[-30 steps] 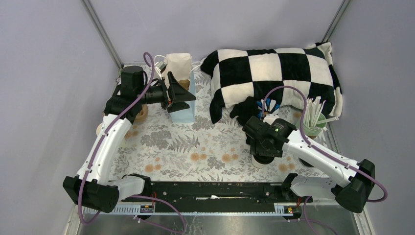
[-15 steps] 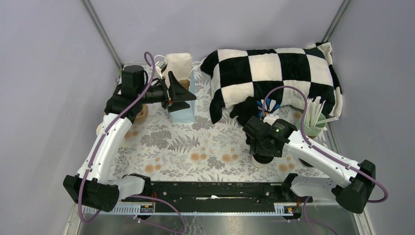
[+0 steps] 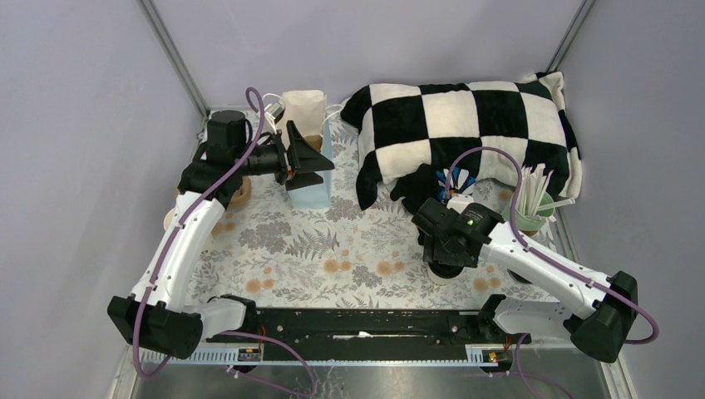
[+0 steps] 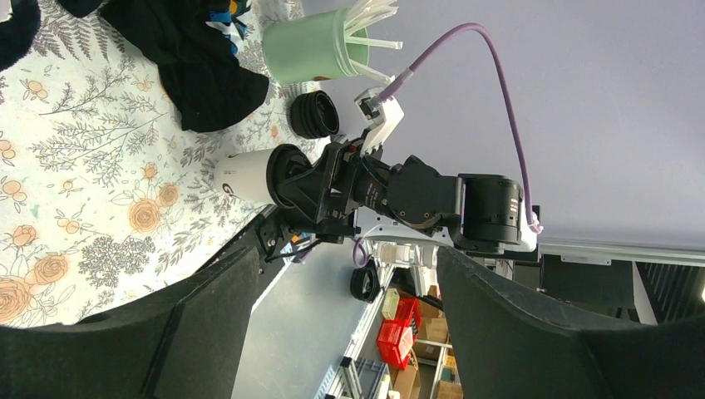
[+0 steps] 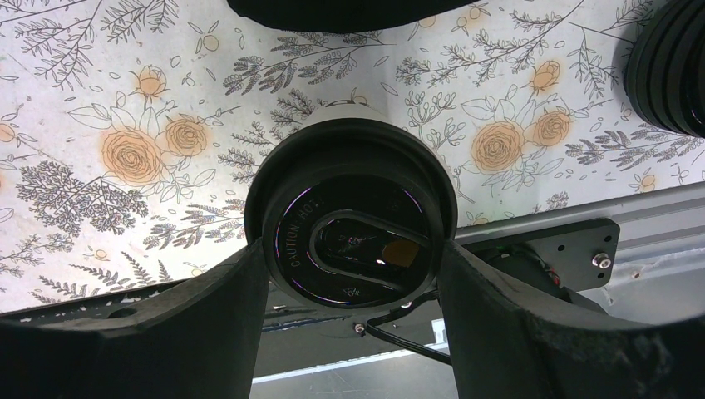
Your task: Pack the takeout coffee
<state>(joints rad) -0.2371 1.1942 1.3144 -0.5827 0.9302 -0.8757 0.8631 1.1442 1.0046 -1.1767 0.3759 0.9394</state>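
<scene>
My right gripper is holding only the black lid's raised top (image 5: 353,239). It should open, then push on the lid's rim (image 5: 447,204) with my left gripper on the opposite side.
The takeout coffee (image 4: 245,176) is a cream paper cup with a black lid (image 5: 353,224). It stands upright on the floral table cover near the front edge, right of centre. My right gripper (image 3: 445,264) reaches down over it, one finger pressed against each side of the lid (image 5: 353,249), so most of the cup is hidden in the top view. My left gripper (image 3: 320,166) is open and empty. It is held in the air at the back left, beside a light blue paper bag (image 3: 309,193). In the left wrist view its fingers (image 4: 208,324) frame the far cup.
A black-and-white checkered blanket (image 3: 465,125) lies across the back right. A mint-green cup of white straws (image 3: 532,212) stands at the right edge. A stack of black lids (image 4: 314,114) sits near it and shows in the right wrist view (image 5: 673,66). The blue bag (image 3: 303,108) stands open, its cream inside showing.
The left arm has shifted very slightly. The right gripper has stayed on the cup's lid.
</scene>
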